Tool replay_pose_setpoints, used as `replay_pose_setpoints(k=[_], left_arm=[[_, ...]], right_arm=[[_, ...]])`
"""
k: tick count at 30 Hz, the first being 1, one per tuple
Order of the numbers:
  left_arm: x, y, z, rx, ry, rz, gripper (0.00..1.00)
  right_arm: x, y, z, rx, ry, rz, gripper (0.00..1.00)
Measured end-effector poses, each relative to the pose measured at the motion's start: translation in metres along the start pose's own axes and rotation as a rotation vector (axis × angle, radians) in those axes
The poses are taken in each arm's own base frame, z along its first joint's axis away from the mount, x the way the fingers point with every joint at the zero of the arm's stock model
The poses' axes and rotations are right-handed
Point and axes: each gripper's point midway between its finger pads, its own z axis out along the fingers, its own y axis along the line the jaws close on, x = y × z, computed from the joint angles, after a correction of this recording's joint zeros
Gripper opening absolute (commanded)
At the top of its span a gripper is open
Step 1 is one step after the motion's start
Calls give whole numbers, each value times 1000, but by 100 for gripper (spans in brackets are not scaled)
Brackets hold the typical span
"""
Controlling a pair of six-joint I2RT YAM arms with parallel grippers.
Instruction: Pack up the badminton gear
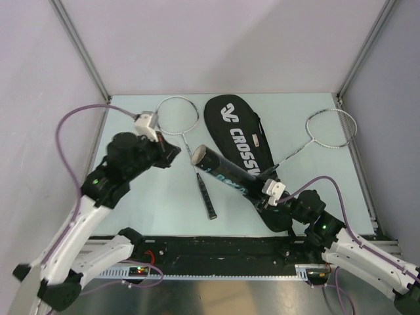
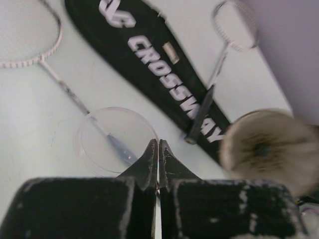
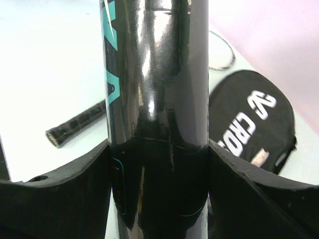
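I should keep bringing the clear round lid [image 2: 117, 141] in my left gripper closer until it covers the tube's opening, because the black tube's opening [image 1: 199, 155] faces the lid.
My right gripper [image 1: 264, 197] [image 3: 158, 149] is shut on the lower end of the black tube [image 1: 226, 172] [image 3: 154, 74] and holds it tilted over the black CROSSWAY bag [image 1: 239, 134]. The tube's open mouth [image 2: 264, 149] faces my left gripper. It is filled by blurred white feathers that look like a shuttlecock. My left gripper [image 1: 173, 154] [image 2: 158, 144] is shut, pinching the rim of a clear round lid [image 2: 115, 141] just left of that mouth. One racquet [image 1: 197, 167] lies left of the bag. The other racquet [image 1: 331, 128] lies to its right, with its handle on the bag.
The bag [image 2: 164, 59] [image 3: 254, 124] lies flat and closed at mid-table. Grey walls and metal posts enclose the table on three sides. The left racquet's handle [image 3: 75, 124] lies on the table below the tube.
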Motion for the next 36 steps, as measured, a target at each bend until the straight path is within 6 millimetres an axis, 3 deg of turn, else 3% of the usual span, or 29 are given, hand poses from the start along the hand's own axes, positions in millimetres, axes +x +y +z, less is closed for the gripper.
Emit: replay_pose_setpoints(k=[4,9,22,36], left_arm=[[-30,-25,-47,97,-98,32,0],[-25,-51,-81,248,-80,56,0],[16,-89,-104,511,107,41,0],[30,-104,-123,636,166,25,0]], right_arm=[[-4,18,2,-103,-30,-33,3],[-5,35,4,-191,-43,-73,3],[-10,50,9,-244,-72,-135,2],[-19,43,9,-215,-102,-177,1]])
